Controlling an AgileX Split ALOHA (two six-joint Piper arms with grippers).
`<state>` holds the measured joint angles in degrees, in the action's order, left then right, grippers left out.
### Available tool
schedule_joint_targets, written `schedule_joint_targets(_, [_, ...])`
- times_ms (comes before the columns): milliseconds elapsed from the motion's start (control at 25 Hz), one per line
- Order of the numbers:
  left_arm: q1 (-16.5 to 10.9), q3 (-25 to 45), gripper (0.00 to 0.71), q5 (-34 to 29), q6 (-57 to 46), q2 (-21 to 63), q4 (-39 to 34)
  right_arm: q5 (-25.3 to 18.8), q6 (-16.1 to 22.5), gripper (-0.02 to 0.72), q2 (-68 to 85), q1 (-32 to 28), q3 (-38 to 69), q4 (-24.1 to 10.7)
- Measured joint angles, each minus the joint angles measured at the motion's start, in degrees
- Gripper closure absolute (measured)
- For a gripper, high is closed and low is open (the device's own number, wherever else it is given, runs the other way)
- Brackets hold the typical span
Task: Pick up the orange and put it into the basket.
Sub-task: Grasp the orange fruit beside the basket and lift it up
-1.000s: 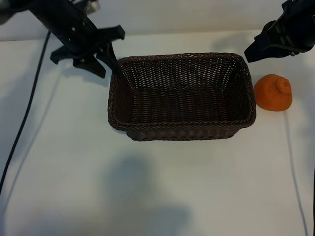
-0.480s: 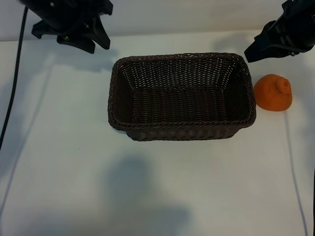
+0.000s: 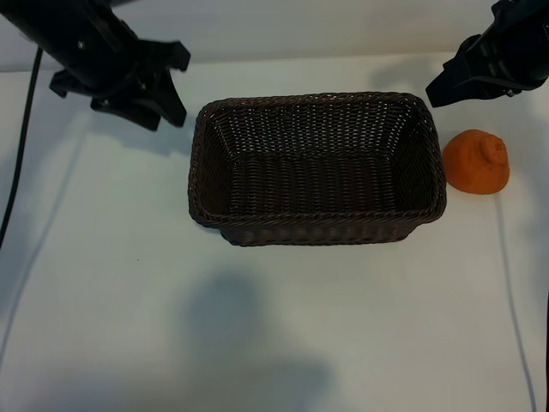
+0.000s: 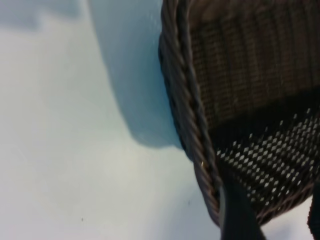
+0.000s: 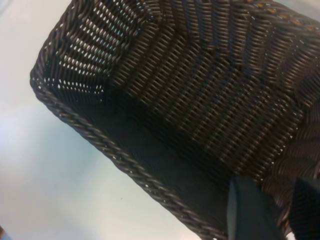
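My left gripper should move back and my right gripper should pick up the orange (image 3: 491, 151), because the orange lies across the basket from my left gripper.
The orange (image 3: 476, 161) lies on the white table just right of the basket (image 3: 317, 230), up against its right wall. The dark brown wicker basket holds nothing. My right gripper (image 3: 436, 96) hangs behind the orange, over the basket's back right corner, open and holding nothing. In its wrist view the right gripper (image 5: 279, 215) is above the basket's rim (image 5: 100, 141). My left gripper (image 3: 161, 118) hovers off the basket's back left corner, open and holding nothing. The left wrist view shows the left gripper (image 4: 276, 220) beside the braided rim (image 4: 187, 100). Neither wrist view shows the orange.
Bare white table (image 3: 257, 326) stretches in front of the basket and to its left. A black cable (image 3: 19, 172) trails down the left side, and a thin cable (image 3: 513, 292) runs along the right edge.
My left gripper has pulled away from the basket's back left corner, swung toward the back, then come partway forward again, farther left than before. The right arm, orange and basket are unmoved.
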<state>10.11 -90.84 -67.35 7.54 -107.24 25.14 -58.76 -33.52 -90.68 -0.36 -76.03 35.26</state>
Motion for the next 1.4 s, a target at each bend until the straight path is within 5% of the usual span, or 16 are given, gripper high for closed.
schedule_joint_targets(440, [-0.1, 3.3, 0.312, 0.0, 5.4, 0.7, 3.1, -0.2, 0.0, 0.46, 0.0, 0.0, 0.0, 0.0])
schedule_joint_targets(800, [-6.4, 3.3, 0.312, 0.0, 7.7, 0.8, 8.0, -0.2, 0.0, 0.46, 0.0, 0.0, 0.0, 0.0])
schedule_joint_targets(1400, [-9.2, 3.3, 0.312, 0.0, 8.6, 0.9, 5.0, 0.1, 0.0, 0.46, 0.0, 0.0, 0.0, 0.0])
